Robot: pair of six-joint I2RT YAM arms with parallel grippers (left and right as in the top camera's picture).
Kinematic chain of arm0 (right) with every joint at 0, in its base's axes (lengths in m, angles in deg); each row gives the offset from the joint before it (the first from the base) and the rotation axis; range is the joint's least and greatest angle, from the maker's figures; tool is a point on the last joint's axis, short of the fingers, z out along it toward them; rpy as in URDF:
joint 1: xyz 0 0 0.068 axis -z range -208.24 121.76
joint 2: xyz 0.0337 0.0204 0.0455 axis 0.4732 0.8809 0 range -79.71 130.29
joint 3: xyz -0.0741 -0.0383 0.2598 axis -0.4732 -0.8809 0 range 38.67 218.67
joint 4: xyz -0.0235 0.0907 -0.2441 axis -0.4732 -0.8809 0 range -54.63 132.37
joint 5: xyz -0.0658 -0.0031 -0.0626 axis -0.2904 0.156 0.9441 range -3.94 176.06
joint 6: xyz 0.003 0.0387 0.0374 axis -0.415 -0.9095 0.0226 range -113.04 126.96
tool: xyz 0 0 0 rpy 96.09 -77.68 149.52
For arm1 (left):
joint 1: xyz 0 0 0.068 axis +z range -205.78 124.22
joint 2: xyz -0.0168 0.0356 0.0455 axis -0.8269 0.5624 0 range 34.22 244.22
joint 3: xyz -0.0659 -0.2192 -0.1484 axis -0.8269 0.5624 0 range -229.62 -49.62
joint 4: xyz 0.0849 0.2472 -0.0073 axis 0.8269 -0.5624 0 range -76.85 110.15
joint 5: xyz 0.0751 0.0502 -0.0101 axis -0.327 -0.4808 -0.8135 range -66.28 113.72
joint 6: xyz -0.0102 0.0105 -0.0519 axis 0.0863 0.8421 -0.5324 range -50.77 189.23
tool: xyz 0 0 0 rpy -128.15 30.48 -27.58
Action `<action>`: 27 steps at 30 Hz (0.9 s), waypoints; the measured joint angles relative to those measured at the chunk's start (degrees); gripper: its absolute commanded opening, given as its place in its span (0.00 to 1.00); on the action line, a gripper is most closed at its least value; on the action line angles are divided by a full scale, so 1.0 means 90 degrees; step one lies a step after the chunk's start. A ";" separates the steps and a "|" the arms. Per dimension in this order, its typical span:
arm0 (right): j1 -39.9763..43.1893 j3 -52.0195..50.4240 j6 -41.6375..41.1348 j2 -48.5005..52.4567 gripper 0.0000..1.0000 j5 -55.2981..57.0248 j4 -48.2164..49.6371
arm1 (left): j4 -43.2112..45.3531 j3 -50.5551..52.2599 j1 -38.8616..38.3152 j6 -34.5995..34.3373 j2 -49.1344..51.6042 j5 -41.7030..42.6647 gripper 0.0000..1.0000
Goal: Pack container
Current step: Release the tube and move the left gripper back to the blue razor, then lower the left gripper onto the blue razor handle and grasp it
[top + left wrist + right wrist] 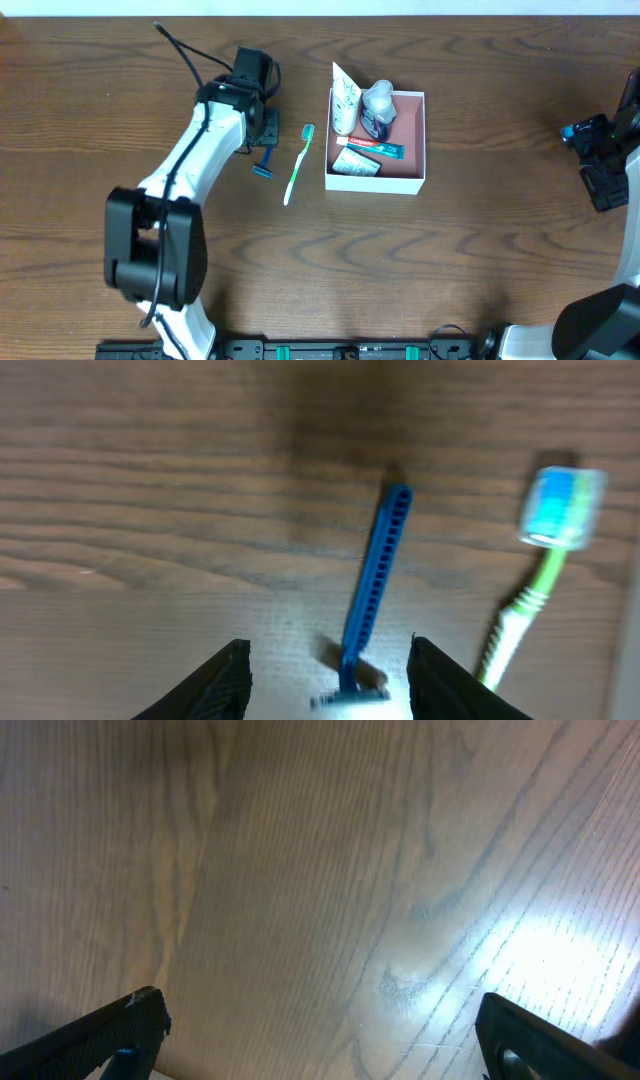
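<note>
The blue razor is clear of the green toothbrush and lies lengthwise under the left gripper's open fingers, so the robot's left gripper should go down next and close across the razor's handle.
The container, a shallow square box with white walls and a pink-brown inside, stands right of centre and holds a white tube, a small boxed item and a toothpaste. A blue razor lies on the table left of it, beside a green toothbrush. My left gripper hangs open over the razor, whose head lies between the fingertips without touching them. My right gripper is open wide over bare wood at the far right.
The wooden table runs out to the right and front of the container. The left arm's white body stretches from the front left toward the razor.
</note>
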State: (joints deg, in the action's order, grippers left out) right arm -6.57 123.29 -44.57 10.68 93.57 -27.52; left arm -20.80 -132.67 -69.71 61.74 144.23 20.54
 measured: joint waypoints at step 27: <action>0.0000 0.0000 0.0000 0.0000 0.99 -0.0002 0.0000 | 0.0316 0.0124 0.0002 0.0170 0.0743 0.0498 0.50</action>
State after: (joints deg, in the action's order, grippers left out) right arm -6.57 123.29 -44.57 10.68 93.55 -27.52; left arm -17.96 -131.55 -69.69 63.27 150.92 25.02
